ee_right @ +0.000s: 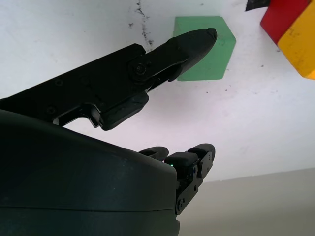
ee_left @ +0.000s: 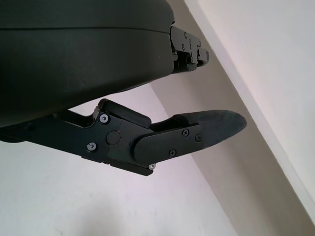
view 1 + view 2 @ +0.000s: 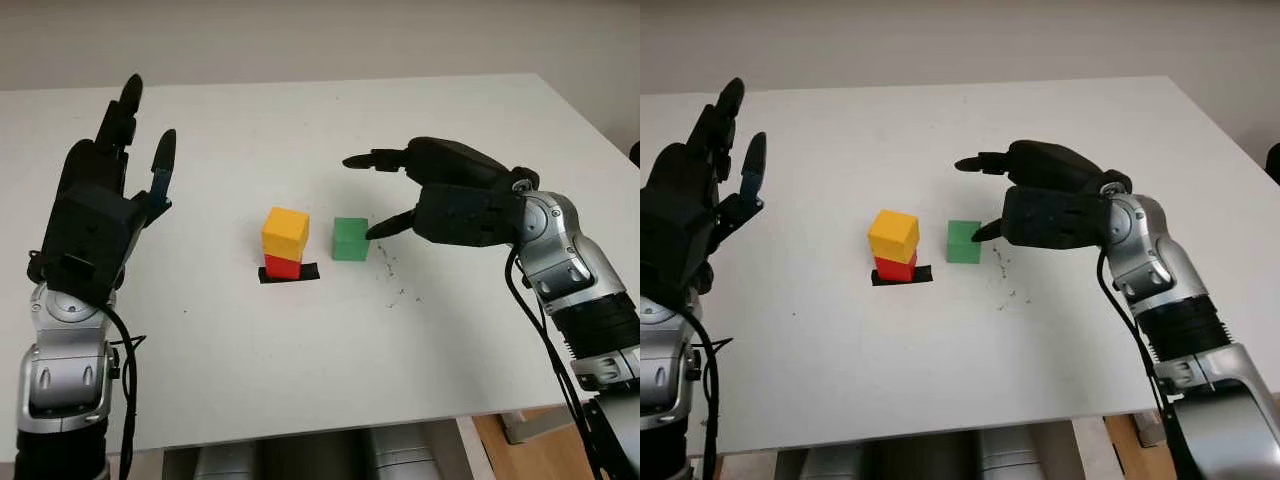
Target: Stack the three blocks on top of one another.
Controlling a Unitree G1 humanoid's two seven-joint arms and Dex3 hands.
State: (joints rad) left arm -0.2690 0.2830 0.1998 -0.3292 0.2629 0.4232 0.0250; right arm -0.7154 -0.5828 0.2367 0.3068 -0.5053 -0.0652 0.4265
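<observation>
The stack (image 3: 284, 245) should stay standing when the robot lowers the green block onto it, because the yellow block sits twisted (image 3: 285, 234) but well over the red block.
A yellow block (image 3: 285, 233) sits on a red block (image 3: 282, 266), and the red one stands on a black mark (image 3: 289, 274) near the table's middle. Just to their right a green block (image 3: 350, 239) lies on the table by itself. My right hand (image 3: 372, 196) is open right beside the green block, its thumb tip at the block's right side and its other fingers above and behind it. In the right wrist view the thumb (image 1: 189, 42) overlaps the green block (image 1: 206, 61), with the red and yellow stack (image 1: 295, 27) beyond. My left hand (image 3: 130, 150) is raised at the left, open.
The white table (image 3: 300, 350) reaches its front edge near the picture's bottom. Small dark specks (image 3: 395, 280) mark the tabletop to the right of the green block. A wall stands behind the table's far edge.
</observation>
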